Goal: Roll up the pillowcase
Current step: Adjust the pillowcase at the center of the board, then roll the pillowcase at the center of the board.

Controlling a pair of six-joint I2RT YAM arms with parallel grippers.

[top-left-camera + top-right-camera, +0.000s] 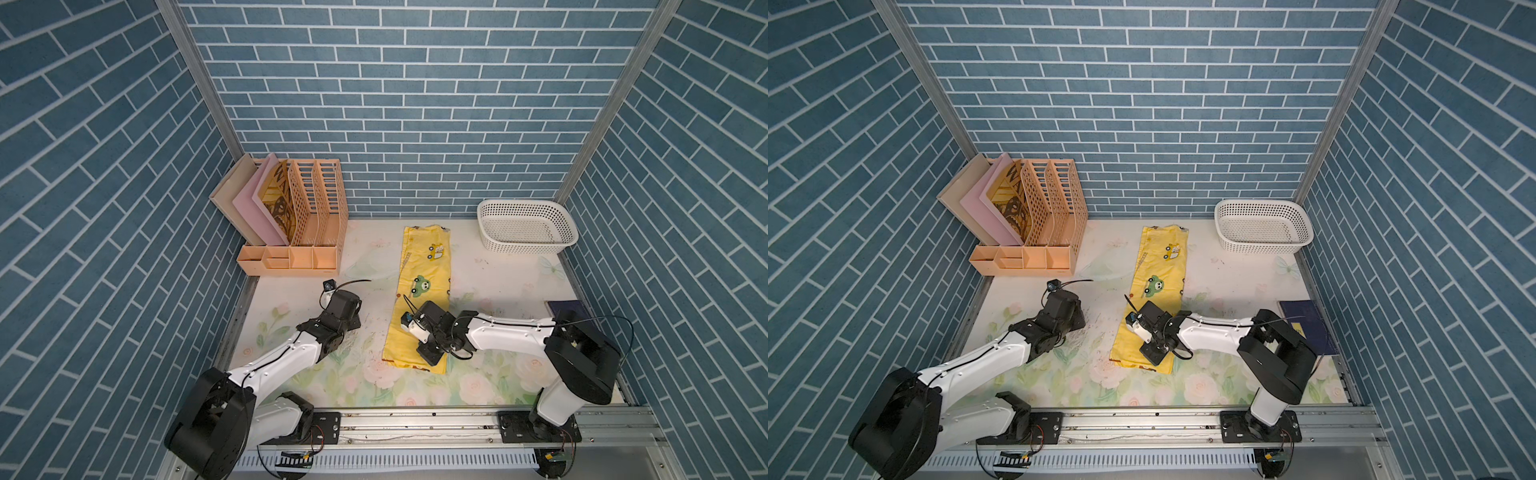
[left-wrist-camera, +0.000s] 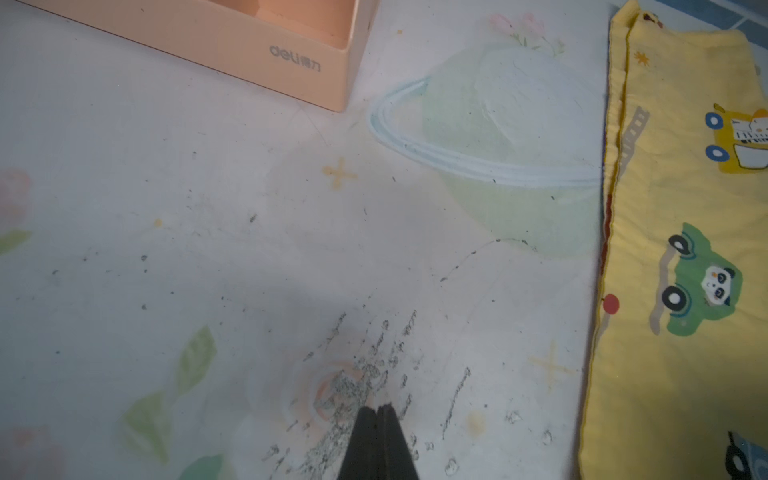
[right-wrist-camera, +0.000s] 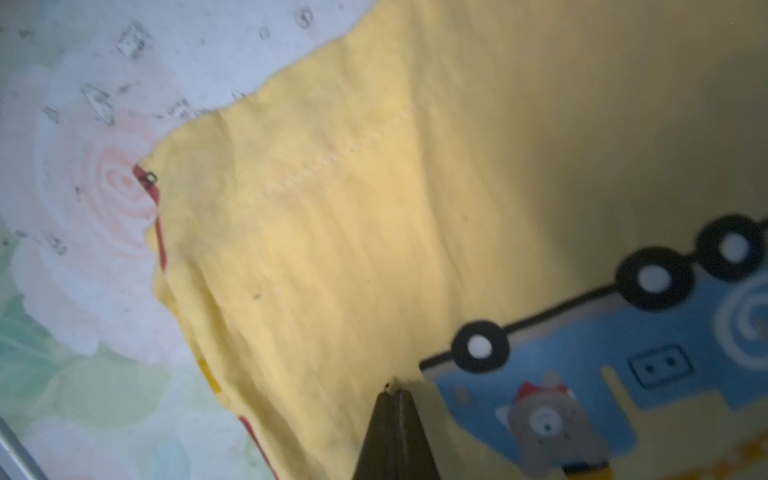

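My right gripper is closed next to the blue truck (image 3: 425, 366), inside the pillowcase's flat near edge (image 1: 409, 366), so it should move back, pinch that edge of the pillowcase and fold it over.
The pillowcase (image 1: 422, 291) (image 1: 1156, 286) is a long, narrow yellow strip with cartoon cars, lying flat on the floral mat and running from the back wall toward the front. My right gripper (image 3: 392, 388) is shut, its tips down on the near end of the pillowcase (image 3: 332, 208) beside a blue truck print; in both top views the right gripper (image 1: 431, 356) (image 1: 1152, 356) sits over that end. My left gripper (image 2: 379, 409) is shut with nothing in it, low over the smudged mat left of the pillowcase (image 2: 681, 249). The left wrist (image 1: 343, 309) hides its tips from above.
A peach file organizer (image 1: 299, 216) holding boards stands at the back left, its corner (image 2: 324, 62) close ahead of the left gripper. A white mesh basket (image 1: 525, 226) sits at the back right. A dark blue book (image 1: 567, 309) lies at the right edge. A metal rail (image 1: 415, 424) runs along the front.
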